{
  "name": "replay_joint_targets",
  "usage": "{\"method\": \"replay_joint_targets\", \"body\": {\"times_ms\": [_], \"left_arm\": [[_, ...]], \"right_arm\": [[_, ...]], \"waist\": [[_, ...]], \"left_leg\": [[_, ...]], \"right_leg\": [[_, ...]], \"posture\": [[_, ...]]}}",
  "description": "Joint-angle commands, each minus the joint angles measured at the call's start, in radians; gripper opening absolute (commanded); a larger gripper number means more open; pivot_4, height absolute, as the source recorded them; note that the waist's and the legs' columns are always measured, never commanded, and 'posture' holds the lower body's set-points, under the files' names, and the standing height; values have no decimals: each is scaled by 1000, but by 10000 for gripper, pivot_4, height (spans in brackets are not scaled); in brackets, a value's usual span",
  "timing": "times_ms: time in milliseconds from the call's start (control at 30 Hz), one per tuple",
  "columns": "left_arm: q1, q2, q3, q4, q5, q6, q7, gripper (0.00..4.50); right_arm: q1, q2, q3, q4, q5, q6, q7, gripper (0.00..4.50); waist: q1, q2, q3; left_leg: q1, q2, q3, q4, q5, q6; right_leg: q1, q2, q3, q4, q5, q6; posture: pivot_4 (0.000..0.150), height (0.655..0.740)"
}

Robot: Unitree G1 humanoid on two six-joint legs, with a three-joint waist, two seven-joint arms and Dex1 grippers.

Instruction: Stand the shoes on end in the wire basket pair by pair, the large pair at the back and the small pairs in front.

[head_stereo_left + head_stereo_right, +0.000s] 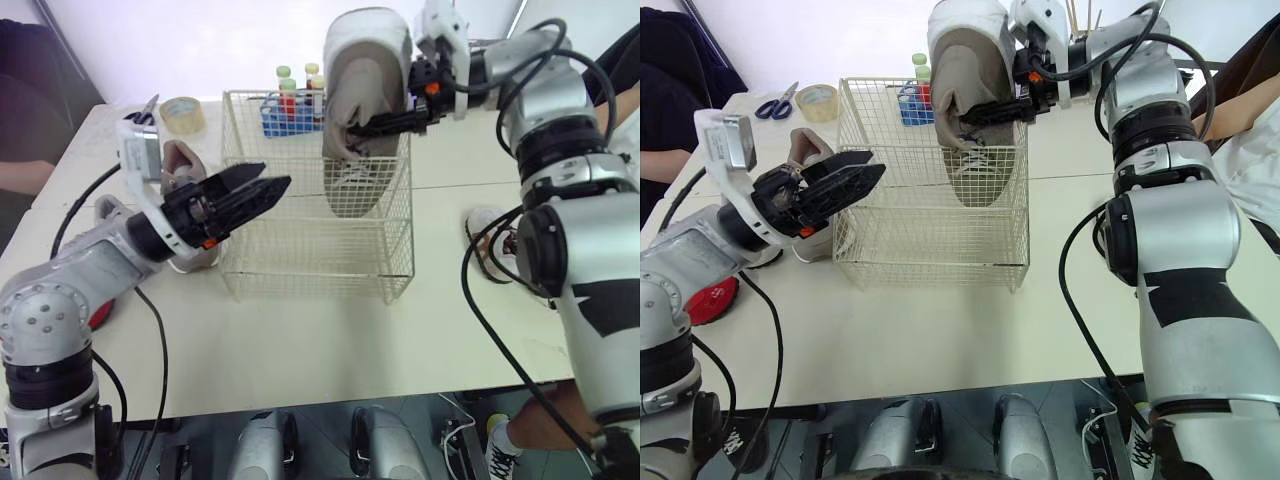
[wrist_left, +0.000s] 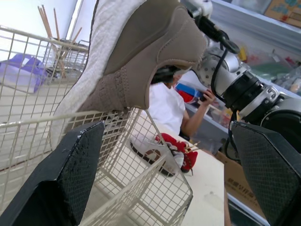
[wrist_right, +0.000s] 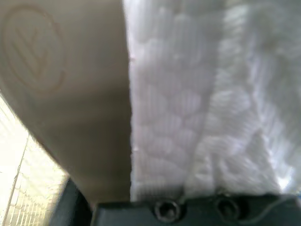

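Observation:
The other large tan shoe will also stick out when I lower it in, since the held tan shoe's heel rises far above the wire basket's rim.
A large tan shoe with a white sole hangs toe-down over the back right of the wire basket, its toe inside and its heel above the rim. My right gripper is shut on it at the collar; the right wrist view has its sole close up. The other large tan shoe lies on the table left of the basket. My left gripper hovers open at the basket's left wall, in front of that shoe. Small white and red shoes lie on the table right of the basket, partly behind my right arm.
Behind the basket stands a blue rack of tubes. A tape roll and scissors lie at the back left. A red object sits near the left edge. A person's arm rests at the right.

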Motion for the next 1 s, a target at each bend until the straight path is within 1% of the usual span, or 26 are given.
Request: {"method": "replay_joint_targets", "body": {"times_ms": [33, 400, 633, 800, 867, 1000], "left_arm": [[-21, 11, -8, -14, -7, -13, -5, 45000], [-46, 7, -37, 16, 8, -17, -27, 45000], [-51, 4, -45, 25, 26, -17, -46, 45000], [-61, 36, -29, 42, 47, -19, -65, 45000], [-65, 55, -12, 51, 55, -24, -70, 45000], [-81, 106, 42, 76, 55, -33, -72, 45000]], "right_arm": [[27, -4, 13, 13, -27, 10, 12, 44633], [-44, -71, -3, -61, -26, 2, 91, 44633], [-114, -142, -29, -80, -16, -7, 50, 44633], [-156, -206, -55, -96, -2, -1, 29, 44633], [-152, -226, -79, -120, 25, 26, 42, 44633], [-104, -239, -179, -258, 157, 205, 41, 44633]], "waist": [[-4, 1, 1], [1, 2, 2], [-5, 2, 2], [-4, 2, 2], [-4, 2, 2], [-5, 2, 2]], "left_leg": [[0, 0, 0, 0, 0, 0], [-2, 0, 0, 0, 1, -1], [-2, 0, 1, -1, 1, -1], [-2, 0, 1, -1, 1, -1], [-2, 0, 1, -1, 1, -1], [-2, 1, 1, -1, 1, -1]], "right_leg": [[0, 0, 0, 0, 0, 0], [-3, 0, 1, 1, 0, 0], [-4, 0, 1, 1, 0, 0], [-4, 0, 1, 1, 0, 0], [-4, 0, 1, 1, 0, 0], [-4, 0, 1, 1, 0, 0]], "posture": [[1500, 7400], [1500, 7400], [1500, 7400], [1500, 7400], [1500, 7400], [1500, 7400]]}}
